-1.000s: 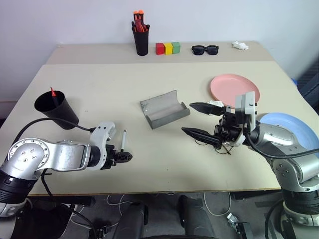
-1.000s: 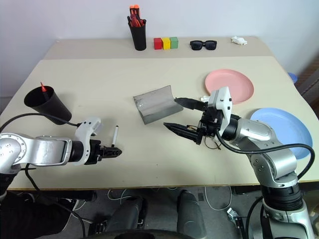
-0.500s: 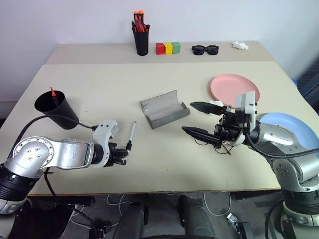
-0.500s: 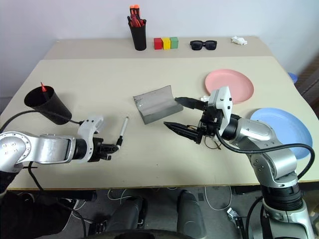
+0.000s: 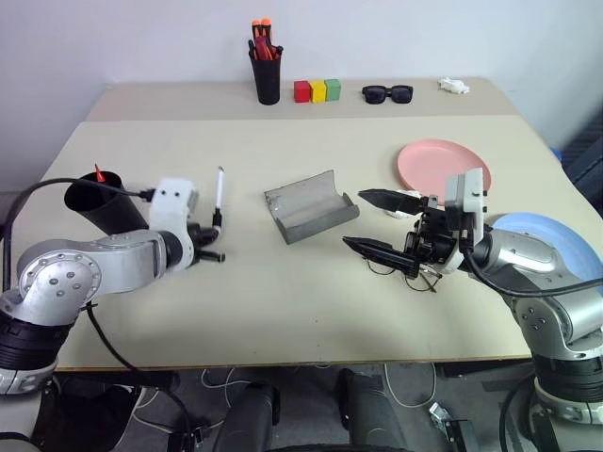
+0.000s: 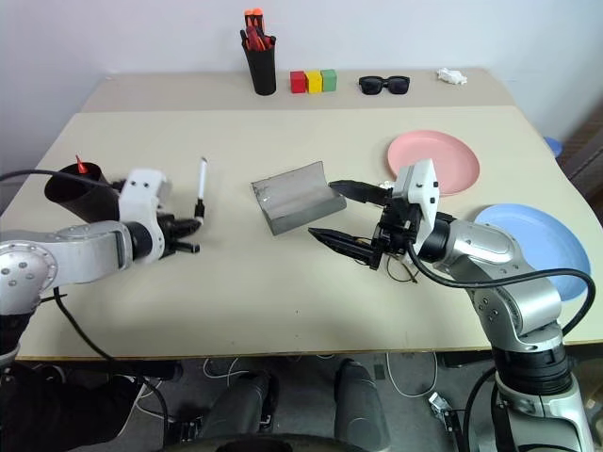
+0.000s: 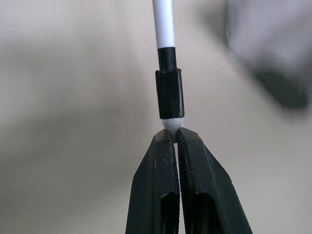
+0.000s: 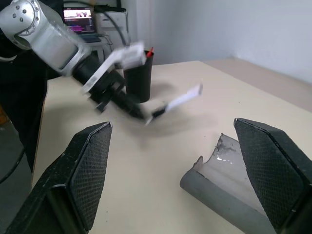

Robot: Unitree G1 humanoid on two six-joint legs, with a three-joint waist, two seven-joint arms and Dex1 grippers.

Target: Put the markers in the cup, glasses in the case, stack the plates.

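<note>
I should keep moving my left gripper toward the black cup's roomy opening (image 5: 92, 191), as the white marker (image 5: 217, 218) is still held in its fingertips, and let go of the marker there.
My left gripper (image 5: 215, 229) is shut on the capped end of the white marker (image 5: 219, 193), which slants low above the table, its free end pointing to the back; the left wrist view shows the fingers (image 7: 156, 161) pinching its tip below the black cap (image 7: 169, 92). Just to its left the black cup (image 5: 105, 203) holds the red marker (image 5: 98, 173). My right gripper (image 5: 374, 224) hangs open near the grey case (image 5: 309, 207), which lies open. The wire glasses (image 5: 415, 274) rest on the table under my right hand. The pink plate (image 5: 439, 162) and blue plate (image 5: 554, 241) lie apart at the right.
Along the back of the table stand a black pen pot (image 5: 268, 77) with red and orange pens, three coloured blocks (image 5: 317, 90), black sunglasses (image 5: 387, 93) and a small white object (image 5: 454, 86). Bare tabletop (image 5: 188, 141) stretches between the cup and the case.
My left gripper closed on the white marker's end, lifted it off the table and carried it up and back toward the cup, its free end pointing toward the back of the table. The right arm stayed still.
</note>
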